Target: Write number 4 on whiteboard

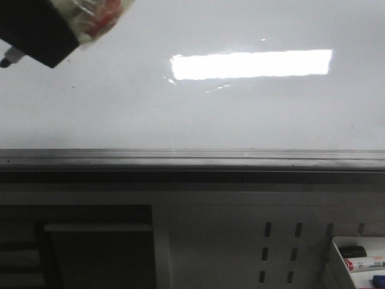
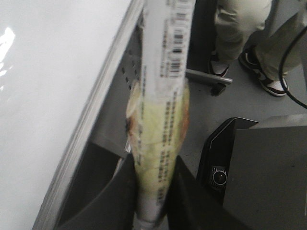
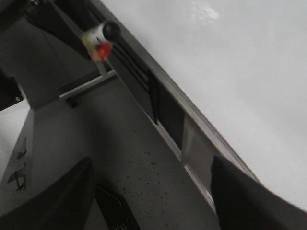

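Note:
The marker's writing tip (image 1: pixel 12 56) points back toward my left gripper's wrist. Next, my right gripper grabs the marker by its far end (image 3: pixel 110 31) before writing the 4.
The whiteboard (image 1: pixel 198 114) fills the upper front view, glossy, with a bright rectangular reflection. The number 4 is out of view in every frame. My left gripper (image 1: pixel 37 37) is at the board's upper left, shut on a marker (image 1: pixel 90 15) wrapped in a printed yellowish label, its small tip (image 1: pixel 9 59) pointing left in front of the board. In the left wrist view the marker (image 2: pixel 160 115) runs up from between the closed jaws (image 2: pixel 156 201), with the whiteboard (image 2: pixel 43 96) beside it. My right gripper (image 3: pixel 151 196) is open and empty below the whiteboard (image 3: pixel 230 62).
A dark grey ledge (image 1: pixel 192 159) edges the board's bottom. Below it is a grey slotted panel (image 1: pixel 283 253) and a tray of spare markers (image 1: pixel 361 260) at the lower right. A person's legs (image 2: pixel 240 28) and a dark robot base (image 2: pixel 261 177) stand on the floor.

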You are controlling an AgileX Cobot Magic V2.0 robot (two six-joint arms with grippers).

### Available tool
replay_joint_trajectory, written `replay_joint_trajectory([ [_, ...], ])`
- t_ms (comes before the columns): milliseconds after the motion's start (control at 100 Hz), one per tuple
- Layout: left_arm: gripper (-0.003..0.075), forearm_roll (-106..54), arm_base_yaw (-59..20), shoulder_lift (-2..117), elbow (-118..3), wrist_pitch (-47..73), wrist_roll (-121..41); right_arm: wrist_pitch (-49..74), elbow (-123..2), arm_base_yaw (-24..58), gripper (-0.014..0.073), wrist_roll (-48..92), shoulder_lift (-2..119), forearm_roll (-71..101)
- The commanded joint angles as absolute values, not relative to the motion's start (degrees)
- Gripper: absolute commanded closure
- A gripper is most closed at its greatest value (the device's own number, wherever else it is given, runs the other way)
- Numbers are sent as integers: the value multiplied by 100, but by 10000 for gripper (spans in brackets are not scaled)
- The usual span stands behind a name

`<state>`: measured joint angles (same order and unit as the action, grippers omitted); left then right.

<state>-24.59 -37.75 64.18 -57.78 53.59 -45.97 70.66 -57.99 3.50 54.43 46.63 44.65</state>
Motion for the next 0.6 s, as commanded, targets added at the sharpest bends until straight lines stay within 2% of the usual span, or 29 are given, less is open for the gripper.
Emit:
replay_joint_trajectory([
  [0, 732, -2706, -4159, 6300, -5977, 4959, -4687, 7171, -6109, 506, 137, 6055, 5043, 4993],
  [160, 732, -2706, -4488, 6300, -5977, 4832, -4687, 7129, -6404, 1180, 137, 6272, 5502, 4993],
  [370, 732, -2742, -4488, 6300, -5977, 4832, -4687, 6682, -6925, 2502, 137, 6154, 6157, 4374],
  [590, 732, -2742, -4488, 6300, -5977, 4832, -4687, 6444, -7363, 3335, 137, 5975, 6869, 3907],
])
